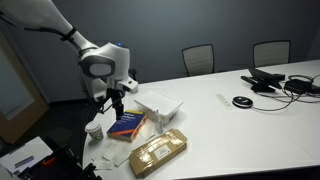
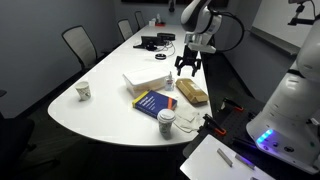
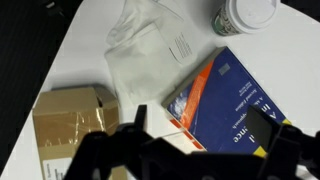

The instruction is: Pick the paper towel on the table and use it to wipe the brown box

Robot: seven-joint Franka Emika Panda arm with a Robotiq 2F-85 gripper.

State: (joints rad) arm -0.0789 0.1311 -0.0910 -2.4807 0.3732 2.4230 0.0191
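My open gripper should keep going down until its fingers are on both sides of the crumpled folds (image 3: 134, 40), because the paper towel (image 2: 187, 119) lies clear of the brown box and blue book.
The paper towel (image 3: 145, 55) lies crumpled and off-white on the white table (image 1: 250, 130), between the brown box (image 3: 72, 125) and a blue book with an orange band (image 3: 225, 95). It also shows in both exterior views (image 1: 117, 152) (image 2: 188, 118). The brown box (image 1: 160, 150) (image 2: 192, 92) lies flat near the table's curved edge. My gripper (image 3: 200, 140) is open and empty. It hangs above the book's edge, above the table in both exterior views (image 1: 113, 106) (image 2: 187, 68).
A white tray-like container (image 1: 160, 103) (image 2: 145, 80) stands beside the book. A lidded cup (image 1: 93, 128) (image 2: 166, 122) stands near the table edge, and a small cup (image 2: 84, 91) further off. Cables and devices (image 1: 285, 82) lie at the far end. Chairs (image 1: 198, 58) line the table.
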